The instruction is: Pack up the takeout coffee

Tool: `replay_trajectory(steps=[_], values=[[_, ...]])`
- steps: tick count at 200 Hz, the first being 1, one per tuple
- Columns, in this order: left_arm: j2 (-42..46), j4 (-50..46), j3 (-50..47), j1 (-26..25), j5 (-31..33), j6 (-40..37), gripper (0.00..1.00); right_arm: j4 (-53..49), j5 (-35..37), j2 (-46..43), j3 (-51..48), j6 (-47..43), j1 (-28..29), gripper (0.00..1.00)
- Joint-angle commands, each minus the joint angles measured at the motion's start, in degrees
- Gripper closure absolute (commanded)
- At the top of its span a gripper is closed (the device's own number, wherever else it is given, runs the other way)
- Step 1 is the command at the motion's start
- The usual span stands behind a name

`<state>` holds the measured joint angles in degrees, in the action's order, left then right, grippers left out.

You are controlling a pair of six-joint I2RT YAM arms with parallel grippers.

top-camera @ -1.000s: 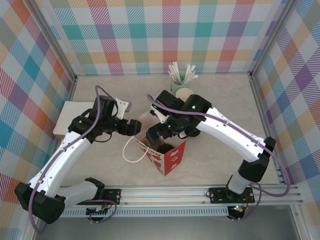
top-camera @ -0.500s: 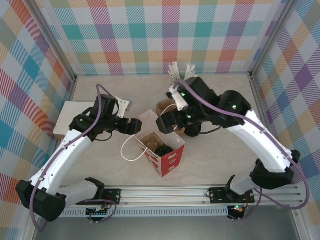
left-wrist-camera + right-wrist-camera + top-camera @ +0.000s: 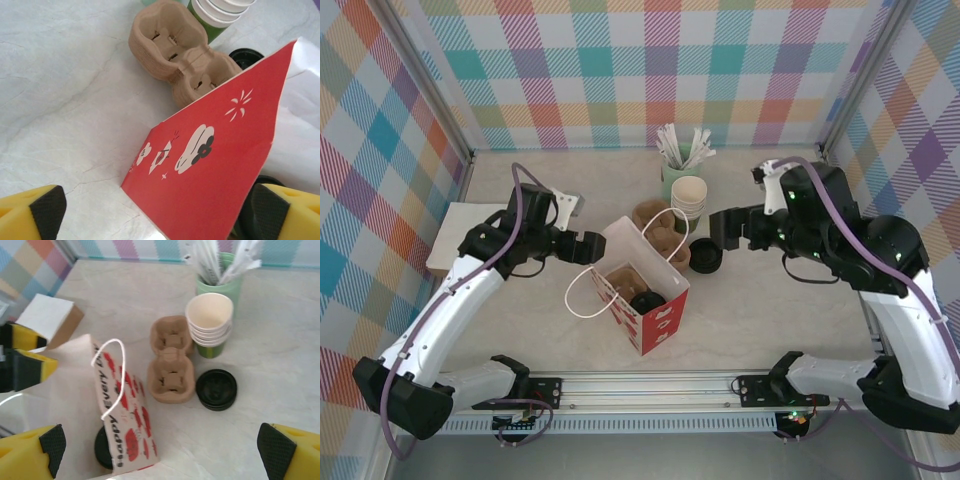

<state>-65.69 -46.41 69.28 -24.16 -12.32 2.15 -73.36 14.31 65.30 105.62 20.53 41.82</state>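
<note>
My right gripper keeps going to the green pot point(image 3: 701, 148) and closes on one stirrer, as the coffee is in the bag point(image 3: 646, 301) and stirrers stick up from the pot.
The takeout coffee point(image 3: 645, 302) stands inside the red paper bag point(image 3: 642, 300); from above I see its round black lid. That lid point(image 3: 102, 452) also peeks out behind the bag's printed wall point(image 3: 125, 410) in the right wrist view. My left gripper point(image 3: 588, 248) is at the bag's left side, open. Its yellow fingers stand wide on either side of the bag's red panel point(image 3: 215, 165). My right gripper point(image 3: 725, 232) hangs open to the right of the bag, above the table, with nothing between its fingers.
Behind the bag lie a brown cardboard cup carrier point(image 3: 660, 228), a stack of lidless green cups point(image 3: 688, 197), a pale green pot of white stirrers point(image 3: 678, 160) and a stack of black lids point(image 3: 705, 256). A white box point(image 3: 455, 235) sits at the left.
My right arm has risen out of the bag and swung back to the right, empty, leaving the lidded cup inside. The left gripper has stayed at the bag with its jaws a little wider.
</note>
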Motion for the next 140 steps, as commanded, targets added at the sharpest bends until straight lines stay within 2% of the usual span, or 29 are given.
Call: replay_trajectory(steps=[1, 32, 92, 140], values=[[0.0, 0.5, 2.6, 1.0, -0.2, 1.2, 0.00, 0.0, 2.0, -1.6, -4.5, 0.6, -2.2, 0.00], [-0.1, 0.7, 4.4, 1.1, -1.7, 2.6, 0.00, 1.4, 0.1, -3.2, -10.9, 0.2, -6.4, 0.00], [1.0, 0.4, 7.5, 2.8, -2.4, 4.5, 0.00, 8.6, -8.6, -1.6, -20.8, -3.7, -19.6, 0.00], [5.1, 1.8, 6.6, 3.5, 1.0, 4.4, 0.00, 16.4, -13.3, 3.4, -23.7, -7.6, -25.6, 0.00]])
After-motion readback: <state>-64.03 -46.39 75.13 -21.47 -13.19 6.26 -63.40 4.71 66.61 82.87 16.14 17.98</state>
